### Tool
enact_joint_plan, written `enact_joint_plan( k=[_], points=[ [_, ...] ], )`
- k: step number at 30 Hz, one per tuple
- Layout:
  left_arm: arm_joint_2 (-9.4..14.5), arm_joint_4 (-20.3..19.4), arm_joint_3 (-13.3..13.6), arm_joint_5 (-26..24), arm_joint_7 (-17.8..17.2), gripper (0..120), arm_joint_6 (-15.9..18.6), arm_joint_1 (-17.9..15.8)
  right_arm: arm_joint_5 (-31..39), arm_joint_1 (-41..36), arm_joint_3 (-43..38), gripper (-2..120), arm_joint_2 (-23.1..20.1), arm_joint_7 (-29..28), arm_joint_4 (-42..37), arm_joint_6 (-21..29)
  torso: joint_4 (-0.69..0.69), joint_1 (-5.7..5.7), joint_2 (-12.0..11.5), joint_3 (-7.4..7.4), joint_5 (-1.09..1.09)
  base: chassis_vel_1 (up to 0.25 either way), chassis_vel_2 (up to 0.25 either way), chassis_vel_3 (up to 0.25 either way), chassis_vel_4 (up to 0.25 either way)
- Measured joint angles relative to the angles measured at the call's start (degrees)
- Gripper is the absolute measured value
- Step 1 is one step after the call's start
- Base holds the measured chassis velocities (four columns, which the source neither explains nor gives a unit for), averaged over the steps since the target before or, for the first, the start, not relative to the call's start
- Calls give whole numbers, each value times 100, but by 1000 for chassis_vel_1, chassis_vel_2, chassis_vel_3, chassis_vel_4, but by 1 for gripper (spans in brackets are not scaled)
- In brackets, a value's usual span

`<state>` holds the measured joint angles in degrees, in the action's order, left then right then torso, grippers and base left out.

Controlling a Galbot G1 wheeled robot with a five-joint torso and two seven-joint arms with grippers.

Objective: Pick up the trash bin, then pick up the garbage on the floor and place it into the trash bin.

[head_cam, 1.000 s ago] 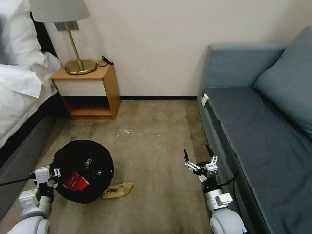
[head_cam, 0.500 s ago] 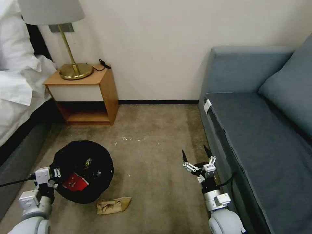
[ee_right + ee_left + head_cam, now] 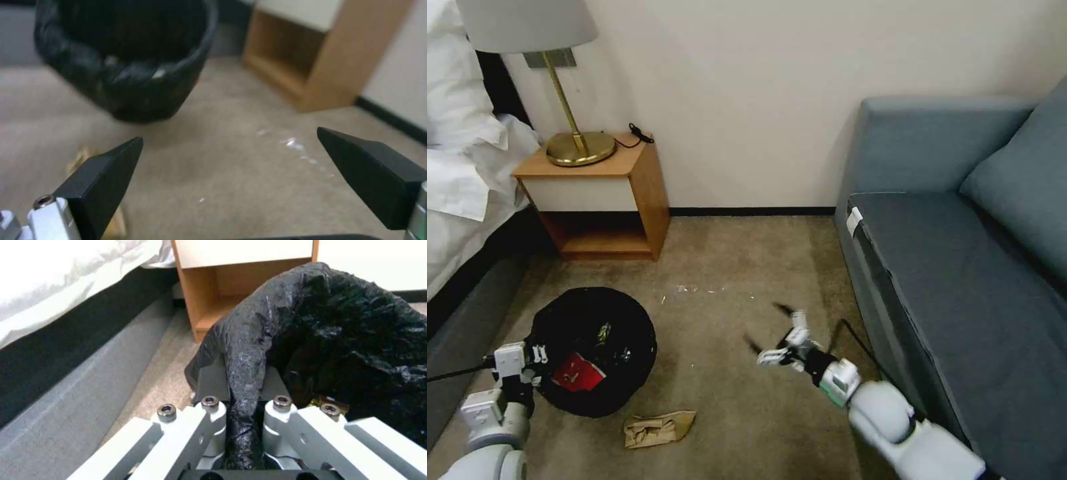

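Note:
My gripper will carry the crumpled brown paper bag [image 3: 660, 429], and the paper bag will stick out stiffly and keep its folds as it is carried, because firm creases [image 3: 643, 431] run across it.
The trash bin [image 3: 594, 333], lined with a crinkled black bag, hangs from my left gripper above the carpet at the lower left. My left gripper [image 3: 537, 353] is shut on its near rim; in the left wrist view the left gripper [image 3: 242, 373] pinches the bag-covered rim of the trash bin [image 3: 347, 340]. A red-and-white packet [image 3: 577, 372] lies inside the bin. A crumpled brown paper bag [image 3: 657, 427] lies on the floor just right of the bin. My right gripper [image 3: 766, 327] hovers open over the mid-carpet, right of the paper bag. Between the right gripper's [image 3: 229, 135] spread fingers lie bare carpet, the bin [image 3: 124, 60] and the paper bag's edge [image 3: 79, 156].
A wooden nightstand [image 3: 600, 200] with a brass lamp [image 3: 577, 143] stands against the wall behind the bin. A bed [image 3: 460, 187] runs along the left. A grey-blue sofa [image 3: 960, 267] fills the right side. Small white specks [image 3: 694, 289] dot the carpet.
The camera has shifted a little. My right arm has swung left, away from the sofa toward mid-carpet, its gripper turned and still open. The left gripper still holds the bin rim.

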<state>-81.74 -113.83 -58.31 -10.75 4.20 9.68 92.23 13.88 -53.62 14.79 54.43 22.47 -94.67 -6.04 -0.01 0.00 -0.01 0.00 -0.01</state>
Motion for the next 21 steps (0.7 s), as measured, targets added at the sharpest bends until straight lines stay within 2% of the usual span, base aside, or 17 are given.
enact_joint_plan(
  k=[2, 3, 5, 6, 7, 11, 21],
  points=[
    [-42, -17, -2, 20, -1, 7, 0, -7, -63, 831, 873, 100, 71, -77, 325, 416, 2, 0, 1, 0, 0, 0, 0, 0, 0],
    [-42, -17, -2, 20, -1, 7, 0, -7, -63, 831, 873, 100, 71, -77, 325, 416, 2, 0, 1, 0, 0, 0, 0, 0, 0],
    [-74, -26, 0, 40, -2, 7, 1, -11, 3, 1276, 1494, 100, 193, -146, 554, 761, 3, 0, 0, 0, 0, 0, 0, 0, 0],
    [-77, -27, 1, 42, -2, 7, 0, -12, 20, 1313, 1557, 100, 208, -155, 577, 802, 3, 0, 0, 0, 0, 0, 0, 0, 0],
    [-103, -34, 2, 52, -5, 7, 1, -13, 211, 1638, 2079, 100, 359, -195, 773, 1229, 2, 0, 0, 0, 1, 0, 0, 0, 0],
    [-132, -42, -11, 55, -8, 7, -6, -12, 393, 2003, 2652, 100, 621, -157, 1129, 1603, 0, 0, 0, 0, 0, 0, 0, 0, 0],
    [-217, -144, -64, 98, -19, 7, -23, 21, 401, 2221, 3109, 100, 1442, 4, 1926, 1728, 1, 0, 0, 0, 0, 0, 0, 0, 0]
  ],
)
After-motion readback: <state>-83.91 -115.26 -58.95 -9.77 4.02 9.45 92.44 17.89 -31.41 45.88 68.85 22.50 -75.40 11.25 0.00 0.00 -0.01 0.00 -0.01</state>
